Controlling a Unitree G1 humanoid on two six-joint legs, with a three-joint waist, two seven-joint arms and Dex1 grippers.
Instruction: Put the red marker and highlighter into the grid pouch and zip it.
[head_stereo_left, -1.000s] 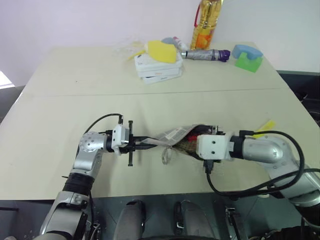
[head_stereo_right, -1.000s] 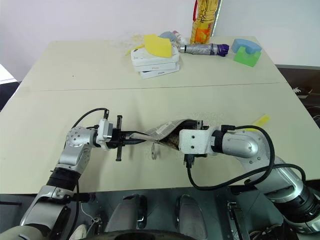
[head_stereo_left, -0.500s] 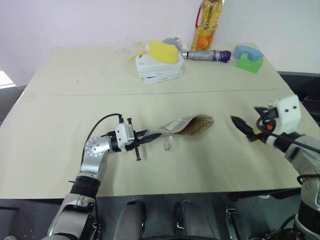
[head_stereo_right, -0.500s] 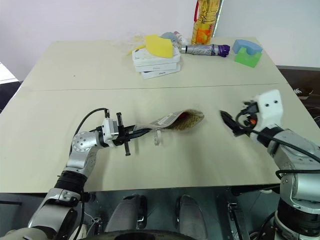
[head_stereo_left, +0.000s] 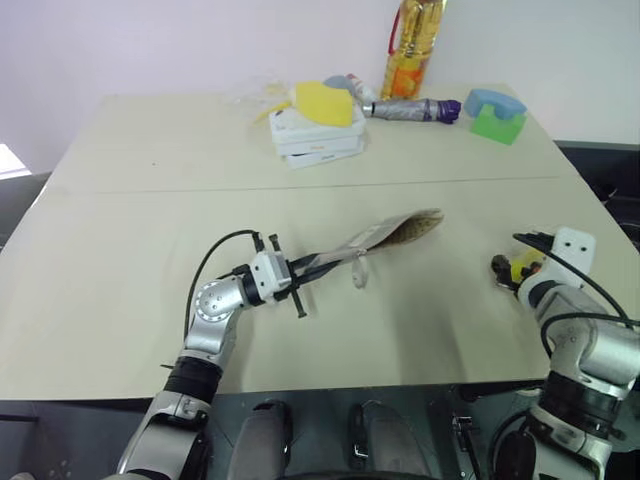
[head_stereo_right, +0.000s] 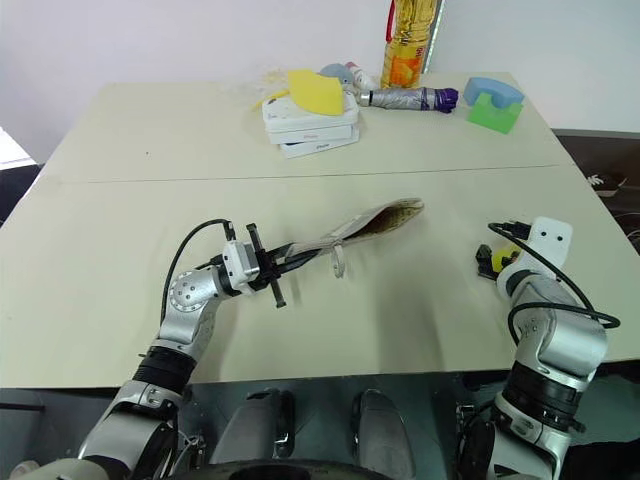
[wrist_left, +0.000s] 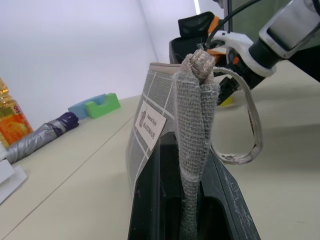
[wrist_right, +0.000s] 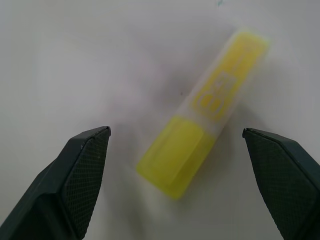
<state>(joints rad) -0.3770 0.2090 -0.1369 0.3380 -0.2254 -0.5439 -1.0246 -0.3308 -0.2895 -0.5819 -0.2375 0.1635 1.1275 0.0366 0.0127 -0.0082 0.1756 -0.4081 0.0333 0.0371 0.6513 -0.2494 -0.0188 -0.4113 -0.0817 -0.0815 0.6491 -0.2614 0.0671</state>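
Note:
My gripper will push the yellow highlighter (head_stereo_left: 524, 264) in, and the highlighter will slide all the way inside, because the grid pouch's far end gapes (head_stereo_left: 412, 228) around its brown lining.
My left gripper (head_stereo_left: 312, 268) is shut on one end of the grid pouch (head_stereo_left: 392, 230), a grey fabric pouch with white grid lines and a white label (wrist_left: 151, 124). The pouch hangs clear of the table and slants up to the right, its wrist loop (head_stereo_left: 359, 274) dangling. At the table's right edge the yellow highlighter (wrist_right: 210, 110) lies flat. My right gripper (wrist_right: 175, 131) hovers over it, open, one black fingertip on each side and neither touching. From the head, that gripper (head_stereo_left: 503, 270) sits over the highlighter (head_stereo_left: 524, 268). The red marker is out of view.
At the back of the table stand stacked white boxes (head_stereo_left: 322, 145) with a yellow block on top, an oil bottle (head_stereo_left: 413, 45), a folded umbrella (head_stereo_left: 410, 108) and a blue and green block (head_stereo_left: 496, 115). A seam crosses the tabletop (head_stereo_left: 150, 185).
My right gripper has left the pouch's mouth and swung right and down to the highlighter, rolling as it went. The left gripper has raised the pouch, whose free end now tilts higher.

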